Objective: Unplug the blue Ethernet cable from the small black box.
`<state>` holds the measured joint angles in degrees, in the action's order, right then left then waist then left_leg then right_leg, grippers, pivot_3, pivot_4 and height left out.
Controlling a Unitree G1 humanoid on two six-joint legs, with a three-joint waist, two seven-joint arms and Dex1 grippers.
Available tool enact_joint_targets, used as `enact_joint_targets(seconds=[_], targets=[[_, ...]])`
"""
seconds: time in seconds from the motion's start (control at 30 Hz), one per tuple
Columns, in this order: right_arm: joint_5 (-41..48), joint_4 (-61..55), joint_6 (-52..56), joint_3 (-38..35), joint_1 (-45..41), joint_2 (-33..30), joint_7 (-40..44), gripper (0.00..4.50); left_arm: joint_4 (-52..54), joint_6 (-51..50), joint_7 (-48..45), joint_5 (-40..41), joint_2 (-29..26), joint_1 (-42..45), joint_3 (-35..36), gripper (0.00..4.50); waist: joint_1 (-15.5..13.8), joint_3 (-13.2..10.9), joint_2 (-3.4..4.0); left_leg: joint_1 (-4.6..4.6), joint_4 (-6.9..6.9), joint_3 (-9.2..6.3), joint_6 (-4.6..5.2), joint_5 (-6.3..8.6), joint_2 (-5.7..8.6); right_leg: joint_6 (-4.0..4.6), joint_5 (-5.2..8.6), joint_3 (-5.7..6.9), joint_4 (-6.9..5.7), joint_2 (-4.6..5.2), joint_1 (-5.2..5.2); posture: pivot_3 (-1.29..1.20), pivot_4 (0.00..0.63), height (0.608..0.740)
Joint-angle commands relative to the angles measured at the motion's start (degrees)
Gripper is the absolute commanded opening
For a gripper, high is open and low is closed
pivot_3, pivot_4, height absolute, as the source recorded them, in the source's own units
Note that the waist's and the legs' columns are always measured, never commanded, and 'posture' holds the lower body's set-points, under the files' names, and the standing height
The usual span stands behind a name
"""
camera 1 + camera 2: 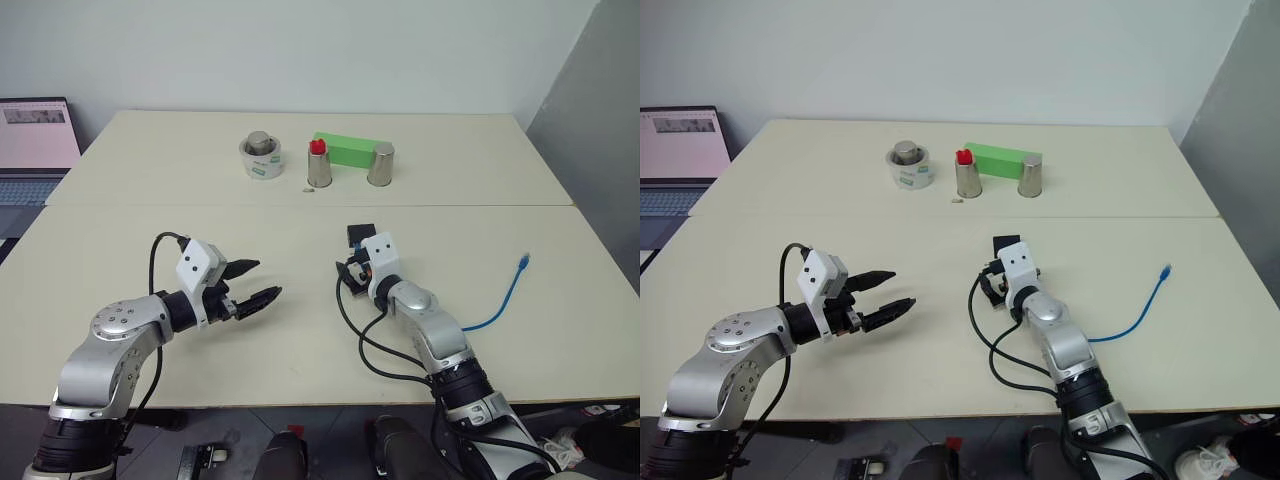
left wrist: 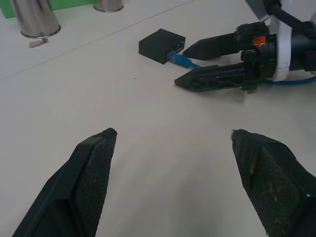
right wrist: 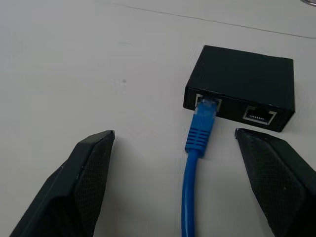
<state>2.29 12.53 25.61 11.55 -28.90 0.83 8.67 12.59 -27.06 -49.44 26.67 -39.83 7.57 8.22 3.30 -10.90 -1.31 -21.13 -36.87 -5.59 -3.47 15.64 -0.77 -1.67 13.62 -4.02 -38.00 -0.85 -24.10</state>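
I expect the small black box (image 1: 361, 235) to come along when I lift the blue Ethernet cable, because the plug sits in the port (image 3: 208, 105).
The small black box (image 3: 242, 74) lies flat on the table, right of centre (image 1: 361, 236). The blue Ethernet cable (image 3: 197, 143) is plugged into the left of the two ports on the box's near side. It runs back under my right arm, and its free end (image 1: 523, 262) lies to the right. My right gripper (image 3: 174, 132) is open just short of the box, with the plug and cable between its spread fingers and touching neither. My left gripper (image 1: 268, 277) is open and empty to the left, pointing toward the box from a distance.
At the back of the table stand a tape roll with a metal weight on it (image 1: 262, 155), two metal cups (image 1: 319, 165) (image 1: 381, 163) and a green block (image 1: 345, 148). A laptop (image 1: 35, 135) sits off the far left. A seam (image 1: 200, 205) crosses the table.
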Motion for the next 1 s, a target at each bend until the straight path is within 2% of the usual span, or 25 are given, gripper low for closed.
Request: enact_joint_targets(seconds=[0.03, 0.33, 0.5, 0.57, 0.67, 0.77, 0.87, 1.0], targets=[[-1.0, 1.1, -0.1, -1.8, -1.3, 0.7, -2.3, 3.64, 1.3, 0.2, 0.0, 0.6, -0.4, 0.6, 1.1, 4.00, 0.0, 0.0, 0.00, 0.00, 0.00, -0.02, 0.00, 0.00, 0.00, 0.00, 0.00, 0.01, -0.01, 0.00, 0.01, 0.00, 0.150, 0.740], [-2.1, 1.4, -1.0, -1.9, -2.1, -1.3, -0.7, 1.49, -0.4, -0.5, 1.0, 0.1, 0.2, 1.7, 0.3, 4.00, 0.0, 0.0, 0.00, 0.01, -0.01, -0.01, 0.00, 0.00, 0.01, -0.01, -0.01, 0.00, 0.00, 0.00, 0.02, 0.00, 0.150, 0.740], [-1.8, -0.8, -3.4, -0.8, -2.2, -4.6, 4.5, 0.32, -1.2, -3.8, 1.5, 5.0, 2.4, 3.8, 2.6, 4.00, 0.0, 0.0, 0.00, -0.01, -0.03, 0.01, 0.00, 0.00, 0.04, -0.02, -0.02, -0.01, 0.01, 0.01, 0.03, 0.00, 0.150, 0.740], [-2.0, -3.3, -4.8, 0.8, -1.6, -7.0, 8.4, 0.14, -0.8, -7.0, 1.5, 8.8, 3.3, 4.6, 3.9, 4.00, 0.0, 0.0, 0.00, -0.04, -0.02, 0.02, 0.00, 0.00, 0.03, -0.03, -0.02, -0.01, 0.02, 0.01, 0.00, 0.00, 0.150, 0.740], [-4.6, -7.2, -11.6, 5.1, -0.5, -12.4, 14.9, 0.13, -1.7, -10.3, 1.2, 11.6, 3.6, 5.4, 4.4, 4.00, 0.1, 0.0, 0.00, -0.07, -0.01, -0.02, 0.01, 0.00, 0.01, -0.02, -0.01, 0.02, 0.01, 0.00, -0.03, 0.00, 0.150, 0.740], [-8.8, -10.1, -24.6, 9.6, 0.1, -19.7, 21.3, 0.13, -3.0, -14.5, 0.0, 15.3, 3.3, 6.5, 5.0, 4.00, 0.1, 0.0, 0.01, -0.07, -0.01, -0.01, 0.01, 0.00, 0.02, -0.03, -0.01, 0.01, 0.03, 0.00, -0.02, 0.00, 0.150, 0.740], [-14.1, -9.1, -42.9, 12.6, -1.2, -27.3, 24.3, 0.13, -3.9, -20.1, -2.2, 20.6, 2.3, 7.8, 5.8, 4.00, 0.1, 0.0, -0.01, -0.07, -0.03, 0.01, 0.01, 0.00, 0.03, -0.05, -0.01, 0.02, 0.09, 0.00, 0.01, 0.00, 0.150, 0.740], [-15.6, -5.3, -56.4, 13.6, -3.4, -31.0, 26.6, 0.13, -4.8, -23.7, -4.2, 23.5, 1.5, 9.0, 5.8, 4.00, 0.1, 0.0, -0.03, -0.03, -0.06, 0.00, 0.01, 0.00, 0.03, -0.05, -0.01, 0.02, 0.03, -0.01, 0.02, 0.00, 0.150, 0.740]])
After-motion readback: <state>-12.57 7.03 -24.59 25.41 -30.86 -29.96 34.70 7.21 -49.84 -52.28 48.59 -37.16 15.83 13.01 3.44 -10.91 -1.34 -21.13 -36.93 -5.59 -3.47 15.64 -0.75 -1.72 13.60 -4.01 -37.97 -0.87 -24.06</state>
